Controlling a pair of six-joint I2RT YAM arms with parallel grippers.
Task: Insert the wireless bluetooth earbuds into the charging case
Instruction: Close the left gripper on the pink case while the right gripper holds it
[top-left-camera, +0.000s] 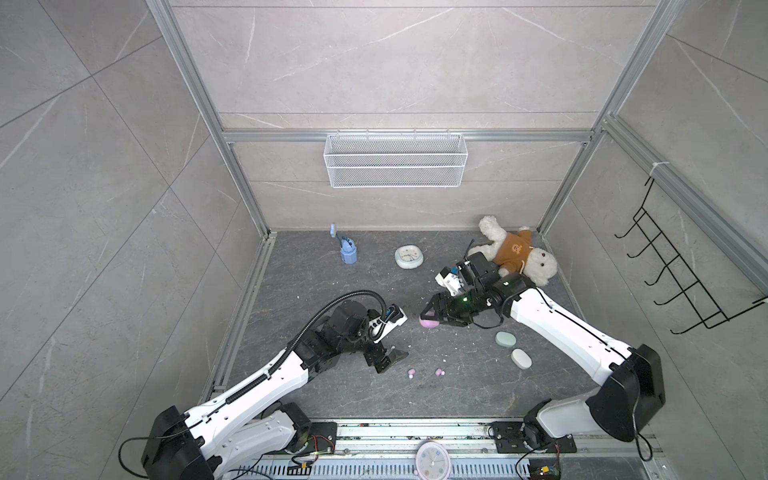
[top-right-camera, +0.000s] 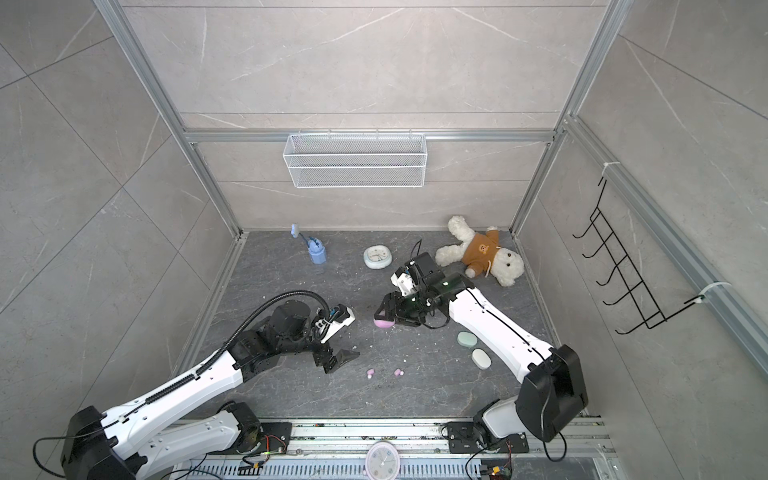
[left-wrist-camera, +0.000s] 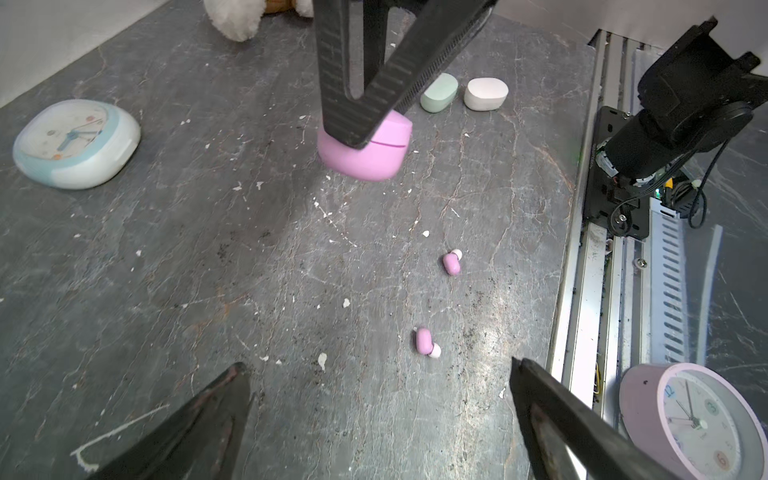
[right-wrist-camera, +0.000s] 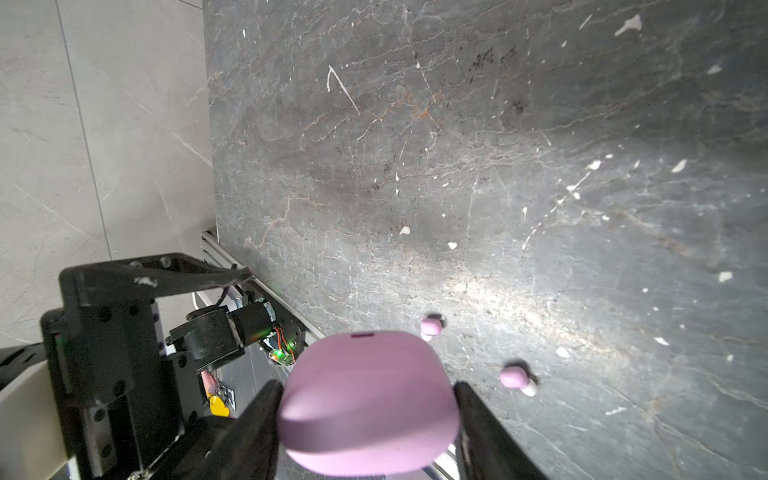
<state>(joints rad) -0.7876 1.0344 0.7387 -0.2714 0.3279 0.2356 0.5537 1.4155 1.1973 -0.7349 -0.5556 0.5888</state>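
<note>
Next, my left gripper grips the case's lower end (left-wrist-camera: 358, 165) before the earbuds go in, since the pink charging case's lid (left-wrist-camera: 394, 137) is shut in my right gripper's fingers.
A pink charging case (top-left-camera: 429, 322) (top-right-camera: 383, 322) hangs just above the dark floor at mid-scene, its lid shut with the seam showing in the left wrist view (left-wrist-camera: 365, 149). My right gripper (top-left-camera: 430, 315) (right-wrist-camera: 368, 384) is shut on it, one finger on each side of the case (right-wrist-camera: 368, 409). Two pink wireless bluetooth earbuds with white tips lie loose on the floor nearer the front (top-left-camera: 411, 373) (top-left-camera: 439, 372) (left-wrist-camera: 451, 263) (left-wrist-camera: 427, 343) (right-wrist-camera: 515, 378). My left gripper (top-left-camera: 395, 360) (top-right-camera: 345, 360) (left-wrist-camera: 378, 365) hovers open just left of them, with nothing between its fingers.
A mint case (top-left-camera: 505, 339) and a white case (top-left-camera: 521, 358) lie shut beside the right arm. A blue-white clock (top-left-camera: 409, 257), a teddy bear (top-left-camera: 515, 251) and a small blue object (top-left-camera: 347, 249) sit towards the back. A pink clock (top-left-camera: 433, 459) rests on the front rail. White crumbs dot the floor.
</note>
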